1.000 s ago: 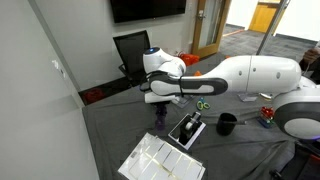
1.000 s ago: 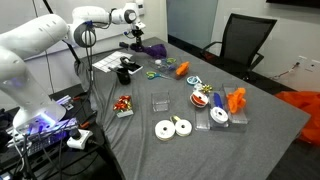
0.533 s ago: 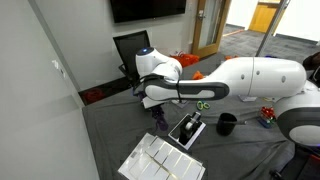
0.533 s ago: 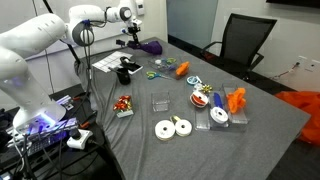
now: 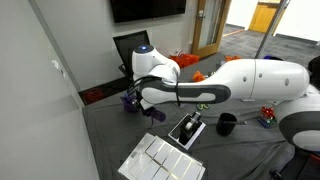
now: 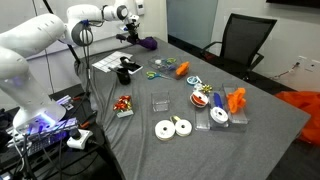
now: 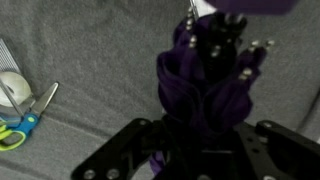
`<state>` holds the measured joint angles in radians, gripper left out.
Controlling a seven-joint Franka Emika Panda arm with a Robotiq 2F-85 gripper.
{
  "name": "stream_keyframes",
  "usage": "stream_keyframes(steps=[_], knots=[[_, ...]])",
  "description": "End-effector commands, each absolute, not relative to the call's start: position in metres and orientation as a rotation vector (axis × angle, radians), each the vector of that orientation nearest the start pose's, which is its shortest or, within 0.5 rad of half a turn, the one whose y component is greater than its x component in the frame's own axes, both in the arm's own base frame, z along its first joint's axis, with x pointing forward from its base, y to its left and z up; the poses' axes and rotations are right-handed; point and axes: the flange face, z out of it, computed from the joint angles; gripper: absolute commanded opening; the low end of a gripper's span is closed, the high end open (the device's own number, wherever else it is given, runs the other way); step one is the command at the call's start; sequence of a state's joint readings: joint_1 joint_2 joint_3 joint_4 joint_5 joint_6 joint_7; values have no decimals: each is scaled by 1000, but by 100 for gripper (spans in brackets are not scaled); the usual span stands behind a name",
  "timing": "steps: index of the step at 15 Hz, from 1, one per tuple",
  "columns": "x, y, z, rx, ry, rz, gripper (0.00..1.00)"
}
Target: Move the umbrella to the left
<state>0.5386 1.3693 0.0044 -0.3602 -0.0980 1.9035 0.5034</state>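
I should keep moving my gripper toward the white paper tray and let go at its edge point(image 5: 149, 138), because there is open grey table point(image 5: 132, 123) from the purple umbrella to the tray.
The purple folded umbrella point(image 7: 205, 85) fills the middle of the wrist view, hanging between my black fingers point(image 7: 130, 150). My gripper point(image 7: 198, 140) is shut on it. In an exterior view the umbrella point(image 6: 146, 43) sits at the far end of the grey table point(image 6: 250, 130) under my gripper point(image 6: 131, 33). In an exterior view the umbrella point(image 5: 131, 99) shows as a small purple patch at the arm's end near the table's left edge, with my gripper point(image 5: 136, 97) on it.
Green-handled scissors point(image 7: 18, 125) and a tape roll point(image 7: 12, 88) lie at the wrist view's left. A black-and-white box point(image 5: 186, 129), a black cup point(image 5: 227, 124) and a white paper tray point(image 5: 158, 160) lie nearby. A black office chair point(image 5: 130, 50) stands behind the table.
My gripper with the umbrella has moved left across the table's far end, away from the black-and-white box.
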Motion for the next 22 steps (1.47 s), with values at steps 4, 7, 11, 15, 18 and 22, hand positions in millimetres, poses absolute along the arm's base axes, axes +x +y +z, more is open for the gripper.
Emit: stream_keyframes(steps=[4, 7, 11, 15, 18, 22], knots=[[695, 451, 239, -3008, -384, -327, 10], [687, 460, 230, -2990, -476, -279, 10], [679, 467, 219, -2975, -579, -232, 10], [673, 470, 211, -2968, -677, -196, 10], [669, 472, 201, -2976, -716, -174, 10], [664, 472, 186, -3016, -725, -146, 67]])
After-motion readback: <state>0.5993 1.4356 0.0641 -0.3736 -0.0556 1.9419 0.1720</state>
